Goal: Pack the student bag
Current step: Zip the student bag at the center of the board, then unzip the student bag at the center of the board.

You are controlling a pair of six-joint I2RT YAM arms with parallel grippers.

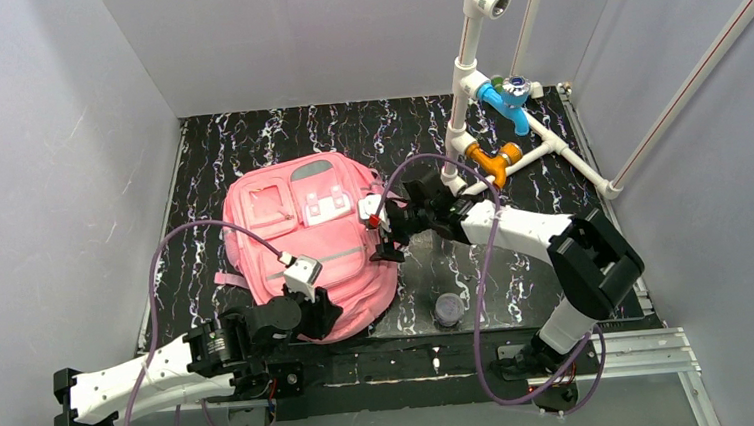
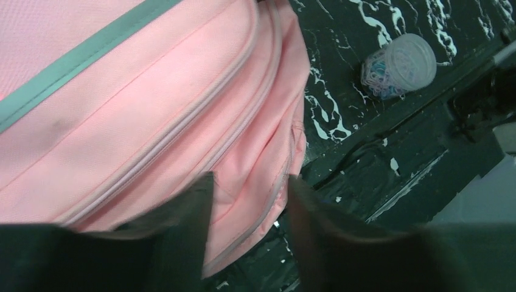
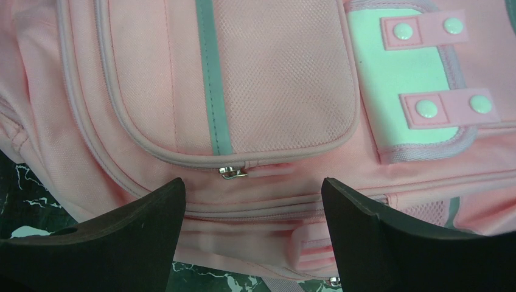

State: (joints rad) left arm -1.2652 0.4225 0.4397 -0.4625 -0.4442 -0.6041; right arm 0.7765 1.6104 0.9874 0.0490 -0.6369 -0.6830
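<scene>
The zipper pull (image 3: 231, 173) is a long way from my left gripper at the bag's near corner, so next I pinch its tab (image 3: 271, 170) with my right gripper and pull it toward that corner.
The student bag (image 1: 305, 238) is a pink backpack lying flat, front up, on the dark marbled table (image 1: 248, 147). My left gripper (image 1: 323, 322) hovers at its near right corner. In the left wrist view the bag (image 2: 152, 109) fills the left side, and the left gripper (image 2: 249, 201) has its blurred fingers apart, with the bag's zipped edge showing between them. My right gripper (image 1: 387, 244) is at the bag's right side. In the right wrist view it (image 3: 252, 201) stands open wide over the bag (image 3: 274, 79), just below a metal zipper pull (image 3: 233, 173). Nothing is held.
A small clear jar (image 1: 448, 309) with coloured bits inside stands on the table right of the bag, and shows in the left wrist view (image 2: 398, 66). A white pipe frame (image 1: 468, 61) with blue and orange fittings rises at the back right. Grey walls enclose the table.
</scene>
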